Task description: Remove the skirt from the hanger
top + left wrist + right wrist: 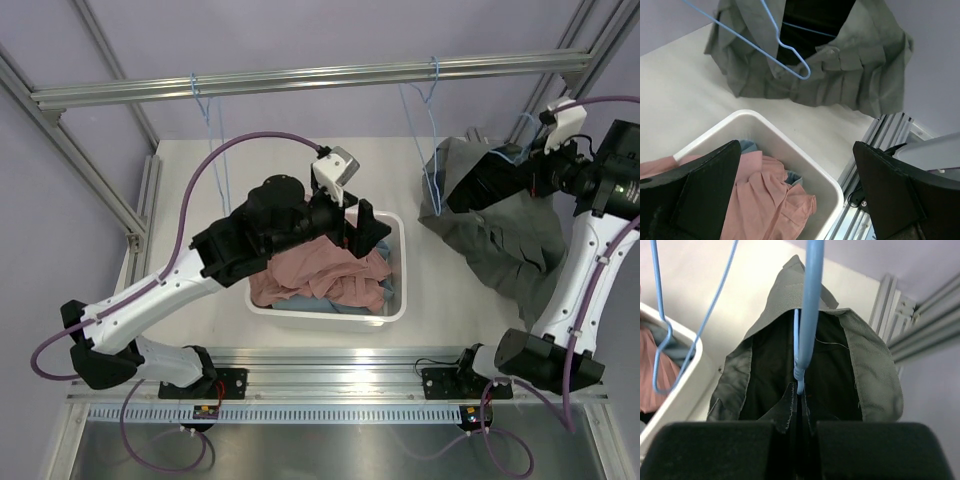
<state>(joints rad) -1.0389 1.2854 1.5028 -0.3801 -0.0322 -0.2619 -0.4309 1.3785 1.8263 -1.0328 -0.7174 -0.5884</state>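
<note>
I should keep reaching with my left gripper until it closes on the skirt's rim [449, 203], because the skirt's opening [487, 185] faces that open gripper and my right gripper is holding the hanger.
The grey pleated skirt [500, 235] hangs at the right, its lower part draped on the table. It fills the top of the left wrist view as the skirt [860, 80]. A blue wire hanger [432, 150] hangs from the top rail, its lower end [790, 55] dangling in front of the skirt. My right gripper [800, 422] is shut on the skirt's [870, 370] blue hanger. A blue hanger wire [807, 315] runs straight down into that same pinch. My left gripper [796, 147] hovers wide open over the white bin [805, 160], holding nothing.
The white bin [400, 290] at mid-table holds a pink garment [320, 275] over something light blue. A third blue hanger [205, 110] hangs from the top rail [300, 78] at the left. Frame posts stand at both sides.
</note>
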